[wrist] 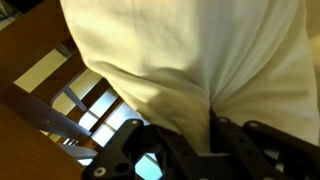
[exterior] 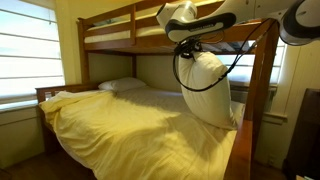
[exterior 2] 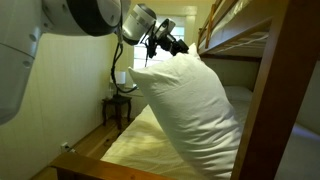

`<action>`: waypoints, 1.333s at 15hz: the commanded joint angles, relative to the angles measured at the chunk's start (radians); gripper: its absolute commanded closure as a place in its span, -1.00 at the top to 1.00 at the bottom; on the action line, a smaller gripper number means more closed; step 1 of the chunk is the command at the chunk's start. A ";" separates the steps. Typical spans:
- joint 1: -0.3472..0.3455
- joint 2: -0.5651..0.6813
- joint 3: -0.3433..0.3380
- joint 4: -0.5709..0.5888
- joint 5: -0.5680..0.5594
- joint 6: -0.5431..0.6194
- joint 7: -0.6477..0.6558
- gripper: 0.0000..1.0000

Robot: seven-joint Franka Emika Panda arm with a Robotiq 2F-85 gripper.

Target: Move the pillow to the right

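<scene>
I see the pillow upright, its lower end [exterior: 224, 119] by the bunk's post, so next my gripper swings its top corner outward over the yellow bedsheet [exterior: 155, 118] and lowers it.
The pillow [exterior: 212, 88] is large, plump and cream-white. It hangs lifted by its top corner over the right side of the bed, its lower end resting near the bunk's post. It takes up part of an exterior view [exterior 2: 190, 110] and much of the wrist view [wrist: 200, 50]. My gripper [exterior: 188, 47] [exterior 2: 172, 46] is shut on the pillow's bunched fabric at that top corner. In the wrist view the gripper [wrist: 205, 125] pinches a fold of the case between its dark fingers [wrist: 240, 140].
A flatter pale pillow [exterior: 122, 85] lies at the head of the yellow bedsheet [exterior: 130, 125]. The wooden bunk frame [exterior: 262, 90] and upper bunk rail [exterior: 110, 22] stand close. A small side table [exterior 2: 117, 108] sits by the window.
</scene>
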 commanded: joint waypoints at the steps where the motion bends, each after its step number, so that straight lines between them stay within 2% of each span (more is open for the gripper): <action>1: -0.050 0.097 -0.043 0.241 0.045 -0.018 0.016 -0.92; 4: -0.105 0.160 -0.070 0.355 0.099 -0.002 0.050 -0.92; 5: -0.079 0.087 -0.055 0.208 0.081 0.000 0.019 -0.68; 9: -0.111 0.136 -0.058 0.286 0.099 0.003 0.030 -0.68; 10: -0.109 0.141 -0.058 0.292 0.101 0.003 0.032 -0.92; 14: -0.122 0.265 -0.052 0.395 0.179 0.046 0.232 -0.92; 19: -0.171 0.409 -0.058 0.570 0.266 0.064 0.368 -0.92; 20: -0.130 0.333 -0.050 0.430 0.223 0.071 0.331 -0.68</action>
